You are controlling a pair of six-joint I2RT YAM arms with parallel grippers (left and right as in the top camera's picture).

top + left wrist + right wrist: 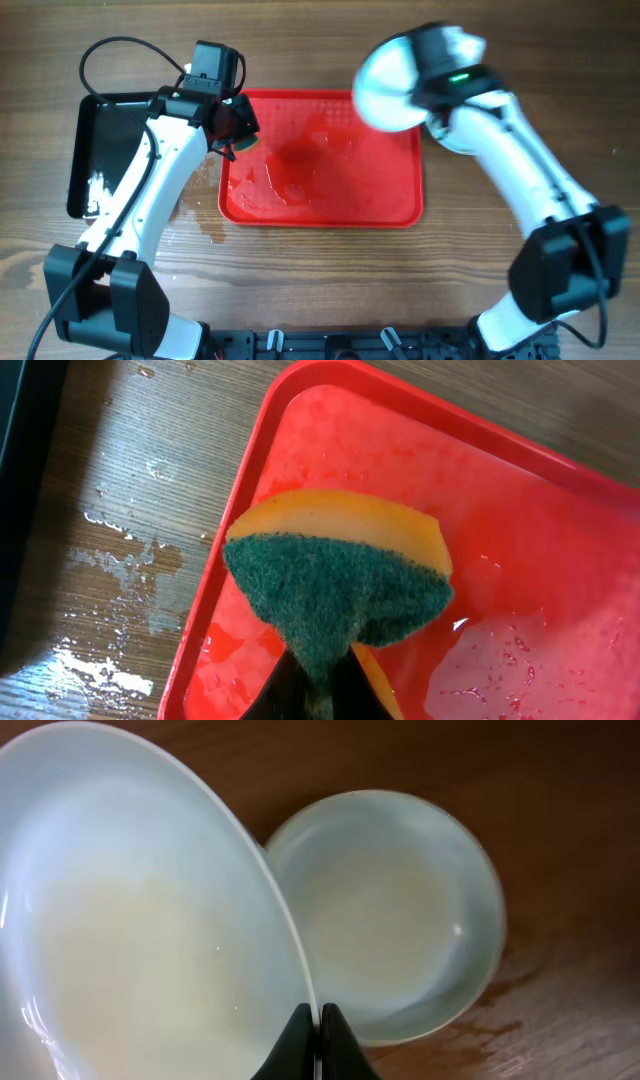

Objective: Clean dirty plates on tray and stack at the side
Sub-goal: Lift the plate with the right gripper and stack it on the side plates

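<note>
My right gripper is carrying the held plate [388, 86], which is clean, and the second plate lies open beside the red tray. My right gripper should keep going over the second plate [390, 915] and let go there.
The red tray [320, 165] lies mid-table, wet, with no plate on it. My right gripper [430, 85] is shut on the rim of a pale blue-white plate [385, 85], holding it tilted above the tray's far right corner. In the right wrist view the jaws [318, 1020] pinch this plate [130, 920], and a second plate [390, 910] lies on the wood below, right of it. No smear shows on either. My left gripper [235, 120] is shut on a green-and-yellow sponge [340, 580] over the tray's [480, 490] far left corner.
A glossy black tray [95, 150] with white foam [97, 190] lies at the far left. Water and foam [110, 660] wet the wood between the two trays. A black cable [110, 55] loops behind the left arm.
</note>
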